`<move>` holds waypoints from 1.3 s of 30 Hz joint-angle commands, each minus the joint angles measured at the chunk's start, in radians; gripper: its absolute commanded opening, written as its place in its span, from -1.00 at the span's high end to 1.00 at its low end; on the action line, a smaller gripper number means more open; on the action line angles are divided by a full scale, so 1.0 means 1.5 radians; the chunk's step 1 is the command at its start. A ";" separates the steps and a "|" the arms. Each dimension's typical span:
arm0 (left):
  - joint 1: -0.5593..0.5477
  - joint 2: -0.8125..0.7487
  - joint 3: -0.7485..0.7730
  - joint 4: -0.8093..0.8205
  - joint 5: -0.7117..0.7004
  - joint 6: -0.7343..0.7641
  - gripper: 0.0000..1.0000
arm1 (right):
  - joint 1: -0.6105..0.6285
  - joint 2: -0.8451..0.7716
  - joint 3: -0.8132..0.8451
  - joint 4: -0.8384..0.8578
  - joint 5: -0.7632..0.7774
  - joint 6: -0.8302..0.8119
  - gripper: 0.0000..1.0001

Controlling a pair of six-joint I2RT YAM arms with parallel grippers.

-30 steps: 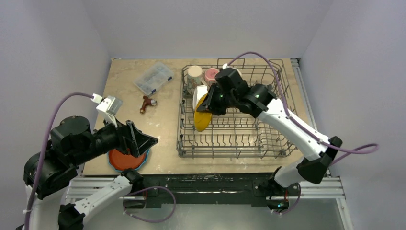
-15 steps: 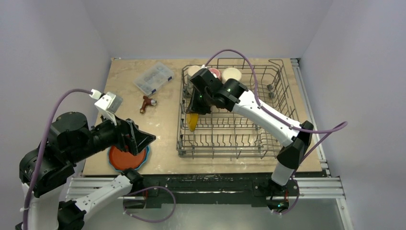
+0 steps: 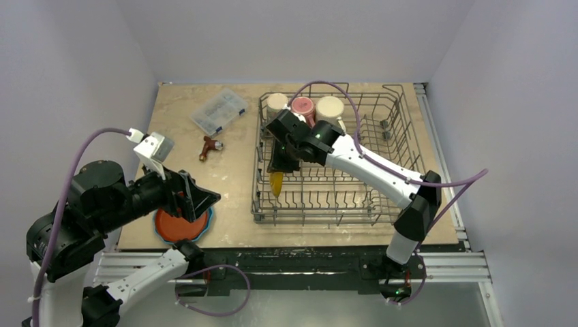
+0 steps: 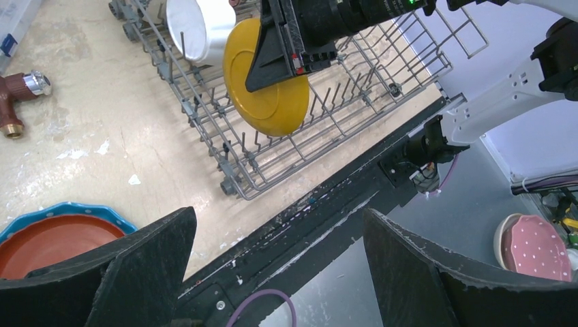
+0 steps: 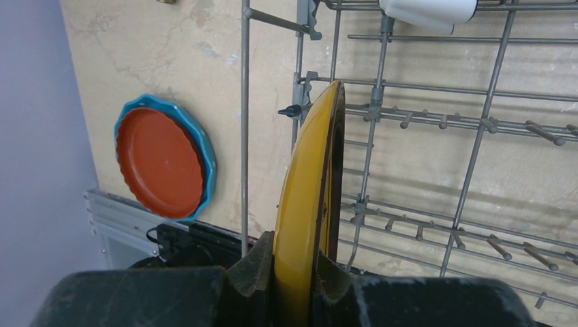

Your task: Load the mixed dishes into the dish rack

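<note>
The yellow plate (image 3: 276, 183) is standing on its edge across the rack's rows of pegs. My right gripper should keep bringing it down until its rim rests among the pegs (image 3: 275, 201), and then let go of it.
My right gripper (image 3: 283, 163) is shut on the rim of the yellow plate (image 3: 276, 182), which stands on edge and reaches down among the tines at the left side of the grey dish rack (image 3: 334, 212). The right wrist view shows my gripper (image 5: 294, 255) clamping the plate (image 5: 310, 184). Two cream mugs (image 3: 277, 102) (image 3: 329, 107) and a pink mug (image 3: 302, 105) stand at the rack's back. A white bowl (image 4: 198, 27) lies in the rack. The orange plate (image 3: 178, 228) lies on the blue plate (image 3: 208, 219) at the near left. My left gripper (image 3: 198, 199) hangs open and empty above them.
A clear compartment box (image 3: 219, 110) and a red-brown tool (image 3: 210, 145) lie on the table left of the rack. The black front rail (image 4: 327, 204) runs under my left gripper (image 4: 276, 218). A pink dotted plate (image 4: 538, 245) sits below table level at the right.
My right gripper has carried the yellow plate left and down into the rack's left side, turning it edge-on. The left arm has hardly moved.
</note>
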 commanded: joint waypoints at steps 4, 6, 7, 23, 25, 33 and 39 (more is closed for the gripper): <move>0.000 -0.009 -0.003 0.015 0.012 0.018 -0.83 | 0.016 0.019 -0.008 0.028 0.038 -0.002 0.98; 0.000 -0.010 -0.005 0.014 0.012 0.017 -0.83 | 0.020 0.029 -0.008 0.031 0.038 -0.004 0.95; 0.000 -0.011 -0.006 0.015 0.011 0.017 -0.83 | 0.022 0.033 -0.006 0.032 0.039 -0.006 0.92; 0.000 -0.013 -0.011 0.010 0.005 0.016 -0.83 | 0.025 0.069 -0.016 0.023 0.051 -0.006 0.79; 0.000 -0.012 -0.013 0.010 0.006 0.014 -0.83 | 0.025 0.073 -0.013 0.022 0.045 -0.006 0.66; -0.001 -0.010 -0.022 0.010 0.017 0.004 -0.83 | 0.025 0.076 -0.008 0.026 0.026 -0.018 0.40; -0.001 -0.007 -0.029 0.013 0.023 -0.004 -0.83 | 0.030 0.057 -0.009 0.045 0.006 -0.029 0.38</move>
